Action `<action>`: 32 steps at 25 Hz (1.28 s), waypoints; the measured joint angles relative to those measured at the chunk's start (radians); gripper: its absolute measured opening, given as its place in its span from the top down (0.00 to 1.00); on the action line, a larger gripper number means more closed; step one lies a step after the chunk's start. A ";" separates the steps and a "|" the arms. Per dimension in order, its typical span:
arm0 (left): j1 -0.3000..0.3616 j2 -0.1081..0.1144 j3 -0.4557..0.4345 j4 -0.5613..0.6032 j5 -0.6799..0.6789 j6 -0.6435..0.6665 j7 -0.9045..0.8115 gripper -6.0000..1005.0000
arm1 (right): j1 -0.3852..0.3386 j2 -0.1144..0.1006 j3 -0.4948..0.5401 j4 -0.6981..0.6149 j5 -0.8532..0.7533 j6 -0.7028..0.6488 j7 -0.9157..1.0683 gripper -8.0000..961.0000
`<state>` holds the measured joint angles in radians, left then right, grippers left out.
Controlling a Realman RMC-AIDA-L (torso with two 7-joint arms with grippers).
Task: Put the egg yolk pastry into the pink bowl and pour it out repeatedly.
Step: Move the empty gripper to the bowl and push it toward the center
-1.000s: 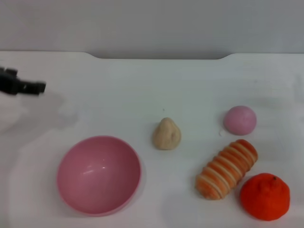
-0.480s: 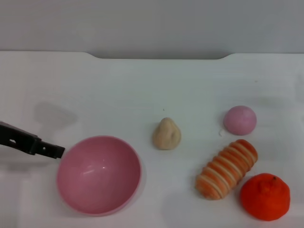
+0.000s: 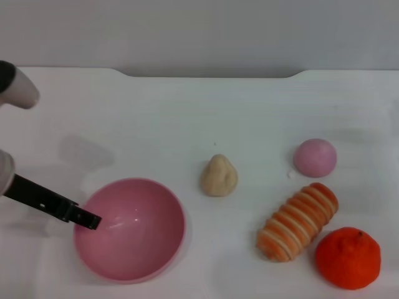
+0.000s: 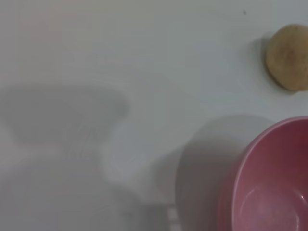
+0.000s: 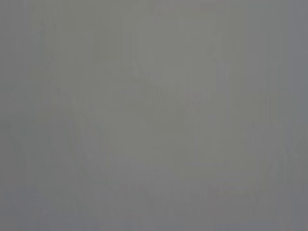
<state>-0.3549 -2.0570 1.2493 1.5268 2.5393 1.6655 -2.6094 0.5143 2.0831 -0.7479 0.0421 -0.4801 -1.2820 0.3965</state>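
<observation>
I expect the egg yolk pastry (image 3: 219, 176) to slide out over the bowl's rim when I tip the bowl, because the pink bowl's inside (image 3: 134, 227) is smooth and shiny.
The egg yolk pastry (image 3: 218, 176) is a beige lump that lies on the white table, to the right of and a little behind the pink bowl (image 3: 131, 227). The bowl stands upright and empty near the front left. My left gripper (image 3: 87, 219) comes in from the left edge as a dark bar, with its tip at the bowl's left rim. The left wrist view shows the bowl's rim (image 4: 269, 183) and the pastry (image 4: 288, 57) farther off. My right gripper is out of view, and the right wrist view shows only blank grey.
A small pink dome-shaped ball (image 3: 315, 157), an orange-and-cream striped roll (image 3: 298, 221) and an orange fruit (image 3: 347, 257) lie at the right. The table's back edge runs along the top, with a grey wall behind it.
My left gripper has moved from the far left edge down and to the right, and its tip has reached the bowl's left rim. The bowl and the food items have not moved.
</observation>
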 joint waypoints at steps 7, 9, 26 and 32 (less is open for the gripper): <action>-0.067 -0.001 0.031 -0.180 0.019 -0.045 0.000 0.20 | -0.003 0.000 0.002 0.002 0.000 -0.001 0.000 0.47; -0.095 -0.001 0.037 -0.248 0.019 -0.059 0.001 0.20 | -0.004 0.000 0.002 0.002 0.000 -0.001 0.000 0.47; -0.108 -0.002 0.037 -0.279 0.019 -0.056 -0.009 0.70 | 0.012 -0.001 -0.008 -0.002 0.000 0.001 0.000 0.47; -0.108 -0.002 0.028 -0.270 0.013 -0.052 -0.016 0.91 | 0.062 -0.002 -0.009 -0.002 -0.016 0.027 0.093 0.47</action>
<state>-0.4632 -2.0585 1.2768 1.2572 2.5525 1.6135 -2.6258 0.5763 2.0814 -0.7573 0.0397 -0.4963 -1.2551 0.4896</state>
